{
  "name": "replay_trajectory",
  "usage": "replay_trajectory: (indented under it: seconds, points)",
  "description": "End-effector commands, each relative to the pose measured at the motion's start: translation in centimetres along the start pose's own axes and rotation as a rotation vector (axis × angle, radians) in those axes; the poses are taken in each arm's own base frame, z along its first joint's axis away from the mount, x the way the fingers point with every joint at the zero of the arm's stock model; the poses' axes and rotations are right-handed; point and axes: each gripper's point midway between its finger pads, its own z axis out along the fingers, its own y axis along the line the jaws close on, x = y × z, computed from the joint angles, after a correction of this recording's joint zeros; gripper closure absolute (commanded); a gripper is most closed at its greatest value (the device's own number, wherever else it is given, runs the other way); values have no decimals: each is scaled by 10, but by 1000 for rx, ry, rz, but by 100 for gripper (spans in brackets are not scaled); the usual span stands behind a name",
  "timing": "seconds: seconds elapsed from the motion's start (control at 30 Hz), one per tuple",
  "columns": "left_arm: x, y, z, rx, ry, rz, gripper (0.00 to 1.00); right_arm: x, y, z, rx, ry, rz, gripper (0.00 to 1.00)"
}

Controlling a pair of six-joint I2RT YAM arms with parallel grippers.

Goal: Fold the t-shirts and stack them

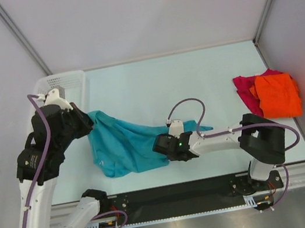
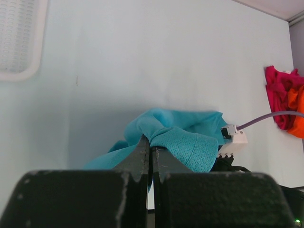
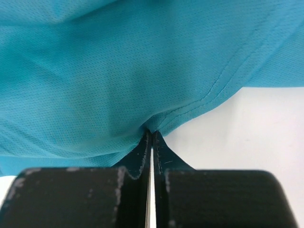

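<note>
Next, I lift the hemmed edge (image 3: 190,107) with my right gripper and pull it tight from my left gripper before folding, because the teal-blue t-shirt (image 1: 131,144) lies loose and crooked between my grippers.
The teal-blue t-shirt (image 1: 125,142) lies stretched across the left middle of the table, held at both ends. My left gripper (image 1: 88,124) is shut on its upper left corner and lifts it; the pinched fold shows in the left wrist view (image 2: 185,142). My right gripper (image 1: 164,147) is shut on the shirt's hemmed edge (image 3: 199,102) at its right side, low over the table. The bright orange t-shirt (image 1: 278,93) lies folded on top of the magenta-red t-shirt (image 1: 245,88) at the far right; both also show in the left wrist view (image 2: 299,116) (image 2: 280,92).
A white mesh basket (image 1: 64,82) stands at the back left corner, also in the left wrist view (image 2: 19,40). Grey walls enclose the table on three sides. A black rail (image 1: 178,195) runs along the near edge.
</note>
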Motion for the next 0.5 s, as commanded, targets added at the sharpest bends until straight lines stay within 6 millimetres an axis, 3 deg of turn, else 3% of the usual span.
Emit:
replay_trajectory:
  seconds: [0.0,0.2,0.4,0.47]
  points:
    - [-18,-9,-9,46,-66,5,100,-53,9,-29,-11,-194,-9,100]
    - [-19,-10,-12,54,-75,-2,100,-109,5,-87,16,-361,-19,100]
    - [-22,-11,-17,60,-89,-4,100,-151,-4,-146,12,-489,33,100]
    - [-23,-12,-19,63,-91,-7,100,-157,-9,-163,18,-516,31,100]
